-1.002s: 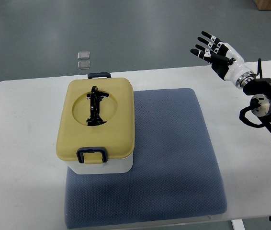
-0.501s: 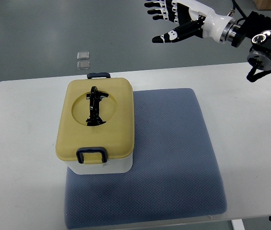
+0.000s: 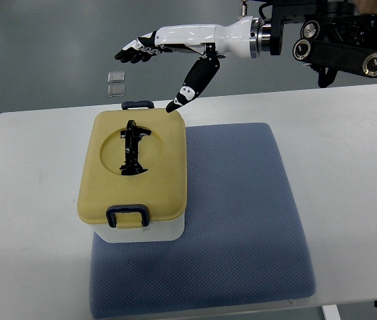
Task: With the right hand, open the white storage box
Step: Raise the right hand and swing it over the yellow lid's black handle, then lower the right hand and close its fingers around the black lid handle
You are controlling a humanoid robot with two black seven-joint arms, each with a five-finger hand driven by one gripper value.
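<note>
I expect the yellow lid (image 3: 165, 170) to come off whole when I raise its black folding handle, since dark blue latches (image 3: 128, 215) sit at the near and far edges.
A white storage box (image 3: 142, 230) with a yellow lid (image 3: 135, 167) stands on the left part of a blue-grey mat (image 3: 235, 220). A black folding handle (image 3: 132, 148) stands upright in the lid's round recess. Dark blue latches sit at the near edge (image 3: 128, 215) and the far edge (image 3: 138, 105), both flipped up. My right hand (image 3: 158, 70) reaches in from the upper right and hovers above the box's far edge. Its fingers (image 3: 135, 52) are stretched out flat and the thumb (image 3: 187, 88) points down toward the lid's far right corner. It holds nothing.
The mat lies on a white table (image 3: 28, 200). Two small clear squares (image 3: 116, 83) lie on the grey floor beyond the table's far edge. The dark forearm and joints (image 3: 338, 50) span the upper right.
The right arm has swung from the table's far right up and leftward across the top. The hand now hangs over the box's far edge, still spread. The box has not moved.
</note>
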